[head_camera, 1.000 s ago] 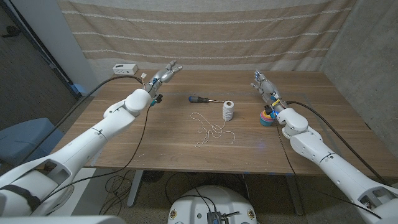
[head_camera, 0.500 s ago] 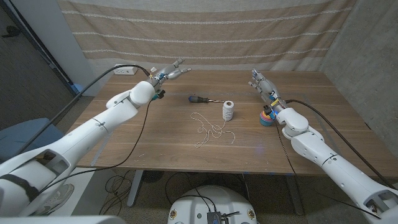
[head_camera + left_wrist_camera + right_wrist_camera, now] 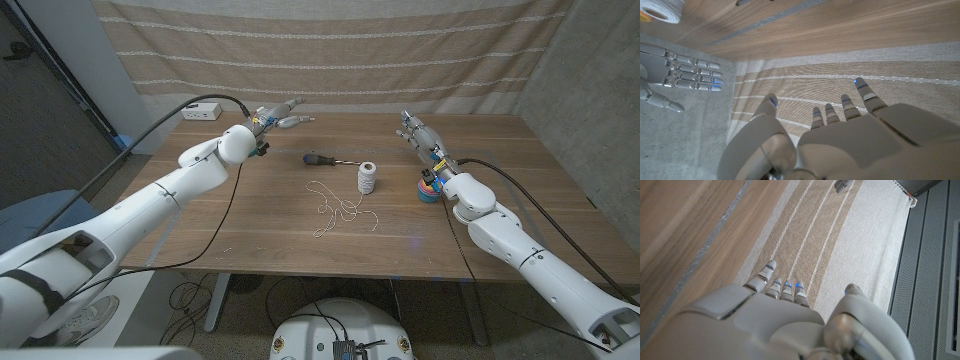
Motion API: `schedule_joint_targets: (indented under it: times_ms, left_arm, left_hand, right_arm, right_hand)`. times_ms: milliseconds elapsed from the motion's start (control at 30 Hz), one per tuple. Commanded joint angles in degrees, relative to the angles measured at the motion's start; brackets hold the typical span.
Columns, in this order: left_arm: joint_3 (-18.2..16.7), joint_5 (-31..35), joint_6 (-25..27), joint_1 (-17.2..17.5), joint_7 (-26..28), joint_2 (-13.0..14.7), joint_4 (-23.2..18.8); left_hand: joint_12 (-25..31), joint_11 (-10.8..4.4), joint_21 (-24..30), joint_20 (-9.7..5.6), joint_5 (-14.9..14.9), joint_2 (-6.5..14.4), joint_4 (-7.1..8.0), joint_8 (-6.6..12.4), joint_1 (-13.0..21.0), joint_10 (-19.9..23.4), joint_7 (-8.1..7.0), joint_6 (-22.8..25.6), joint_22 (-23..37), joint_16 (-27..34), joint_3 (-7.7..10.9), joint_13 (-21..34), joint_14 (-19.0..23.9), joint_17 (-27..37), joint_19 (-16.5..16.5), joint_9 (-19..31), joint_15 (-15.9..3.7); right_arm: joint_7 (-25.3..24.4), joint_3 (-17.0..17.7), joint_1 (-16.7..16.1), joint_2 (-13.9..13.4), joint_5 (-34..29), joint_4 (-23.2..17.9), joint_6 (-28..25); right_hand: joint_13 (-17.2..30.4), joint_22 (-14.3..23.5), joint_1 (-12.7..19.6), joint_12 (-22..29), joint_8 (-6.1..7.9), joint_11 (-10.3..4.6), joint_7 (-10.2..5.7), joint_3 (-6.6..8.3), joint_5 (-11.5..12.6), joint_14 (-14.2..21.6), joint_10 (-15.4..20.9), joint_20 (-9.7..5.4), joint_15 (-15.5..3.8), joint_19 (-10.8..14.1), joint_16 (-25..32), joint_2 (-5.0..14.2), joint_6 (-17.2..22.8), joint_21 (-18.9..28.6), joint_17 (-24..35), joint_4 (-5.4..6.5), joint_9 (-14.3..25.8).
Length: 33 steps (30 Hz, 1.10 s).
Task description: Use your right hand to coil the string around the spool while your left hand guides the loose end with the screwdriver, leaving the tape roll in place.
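Observation:
I expect the string to open out and drape over the screwdriver's stem when I guide it up, since the string's loops are loose and spread apart.
A white spool stands upright at the table's middle, and its loose string lies in tangled loops in front of it. A dark-handled screwdriver lies just behind and left of the spool. The multicoloured tape roll sits to the spool's right. My left hand hovers near the far edge, behind and left of the screwdriver, fingers spread and holding nothing. My right hand stands behind the tape roll, fingers straight and empty. In the left wrist view my left hand shows, with the right hand and the spool beyond it.
A small white box sits at the far left corner of the wooden table. A striped beige curtain hangs right behind the far edge. Black cables run along both arms.
My left hand has swung to the right along the far edge, closer to the screwdriver. My right hand has shifted slightly back and left. Spool, string, screwdriver and tape roll have not moved.

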Motion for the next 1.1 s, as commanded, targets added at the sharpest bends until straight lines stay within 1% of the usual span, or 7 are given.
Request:
schedule_joint_targets:
  times_ms: [33, 333, 533, 567, 733, 833, 1100]
  left_arm:
    - [3.45, 7.66, 2.30, -2.72, -1.94, -1.00, -0.09]
    - [5.20, 12.24, 2.46, -3.77, -2.69, -1.75, 0.47]
    - [5.95, 13.97, 2.56, -4.38, -4.01, -2.27, 0.93]
    - [6.13, 14.30, 2.37, -4.54, -4.18, -2.31, 1.13]
    - [6.85, 15.19, 1.49, -5.38, -5.36, -2.90, 2.43]
    - [7.45, 16.20, 1.25, -5.90, -5.82, -3.28, 3.06]
    - [8.68, 18.78, 1.74, -6.67, -6.47, -4.32, 3.97]
  left_hand:
    - [-0.28, 0.16, 0.35, 0.24, -0.19, -0.53, -1.18, 0.46, 1.57, 0.42, -0.05, 0.68, 0.15, -0.12, 0.07, 0.34, 0.83, 0.04, 1.06, 0.15, 0.04]
    - [-0.14, 0.29, 0.02, 0.50, 0.42, -2.67, -3.77, 0.78, 6.29, 2.71, 0.55, 3.57, 0.12, -0.26, -0.17, 0.36, 2.59, 0.02, 3.03, 0.20, -0.54]
    - [0.18, 0.91, -0.12, 1.26, 1.14, -4.26, -4.17, 0.70, 9.48, 5.01, 0.55, 5.13, 0.14, 0.02, -0.63, 0.39, 4.89, 0.03, 4.58, 0.21, -1.16]
    - [0.24, 0.46, -0.07, 0.68, 1.40, -4.71, -4.18, 0.62, 10.47, 5.62, 0.57, 5.46, 0.15, 0.00, -0.78, 0.41, 5.37, 0.03, 5.29, 0.22, -1.26]
    - [-0.10, 1.60, 0.22, -4.80, 2.62, -6.73, -3.84, -0.06, 14.79, 7.11, 1.00, 6.35, 0.08, -0.15, -2.01, 0.46, 7.71, 0.00, 9.15, 0.26, -2.40]
    - [0.00, 1.89, 0.25, -5.76, 3.02, -7.35, -3.74, -0.11, 15.99, 8.09, 1.19, 6.87, 0.03, -0.14, -2.53, 0.48, 8.54, -0.01, 10.28, 0.27, -2.78]
    - [0.75, 0.41, -1.88, -2.36, 4.61, -9.26, -3.09, 0.47, 19.44, 12.74, 1.15, 11.12, 0.05, -0.17, -4.85, 0.68, 10.83, 0.01, 8.60, 0.38, -3.93]
  right_arm:
    - [-0.31, -0.16, -0.37, -0.28, -1.03, -1.27, 0.26]
    - [-0.06, -0.50, -0.41, -0.43, -1.75, -1.81, 0.37]
    - [0.26, -0.69, -0.36, -0.69, -2.08, -2.32, 0.22]
    - [0.32, -0.70, -0.38, -0.73, -2.10, -2.42, 0.23]
    - [0.63, -0.82, -0.36, -0.79, -2.32, -2.64, 0.51]
    - [0.71, -0.87, -0.35, -0.85, -2.45, -2.70, 0.53]
    - [0.71, -0.72, -0.58, -0.83, -2.40, -2.92, 0.81]
  right_hand:
    - [0.19, 0.15, 0.77, 0.28, 0.30, 0.29, 0.27, -0.03, -0.13, 0.37, 0.58, 0.15, 0.00, 0.56, 0.38, 0.02, 0.36, -0.11, 0.16, -0.45, 0.34]
    - [0.19, 0.15, 0.73, 0.35, 0.37, 0.30, 0.29, -0.04, -0.23, 0.54, 0.90, 0.23, 0.07, 0.77, 0.41, 0.00, 0.63, -0.14, 0.17, -0.50, 0.34]
    - [0.19, 0.15, 0.73, 0.37, 0.42, 0.23, 0.34, -0.03, -0.29, 0.76, 1.04, 0.27, 0.21, 0.86, 0.47, -0.01, 0.84, -0.17, 0.17, -0.55, 0.34]
    - [0.19, 0.15, 0.73, 0.36, 0.43, 0.26, 0.34, -0.03, -0.30, 0.79, 1.04, 0.26, 0.22, 0.85, 0.47, -0.01, 0.88, -0.19, 0.17, -0.56, 0.34]
    - [0.19, 0.15, 0.71, 0.39, 0.46, 0.23, 0.36, -0.04, -0.35, 0.95, 1.21, 0.29, 0.26, 0.95, 0.51, -0.02, 1.02, -0.21, 0.18, -0.58, 0.35]
    - [0.19, 0.15, 0.68, 0.40, 0.47, 0.15, 0.34, -0.04, -0.38, 1.04, 1.28, 0.28, 0.26, 0.97, 0.53, -0.03, 1.10, -0.23, 0.18, -0.59, 0.35]
    - [0.19, 0.15, 0.61, 0.44, 0.47, 0.24, 0.35, -0.07, -0.46, 1.25, 1.55, 0.38, 0.20, 1.19, 0.56, -0.04, 1.25, -0.23, 0.20, -0.59, 0.35]
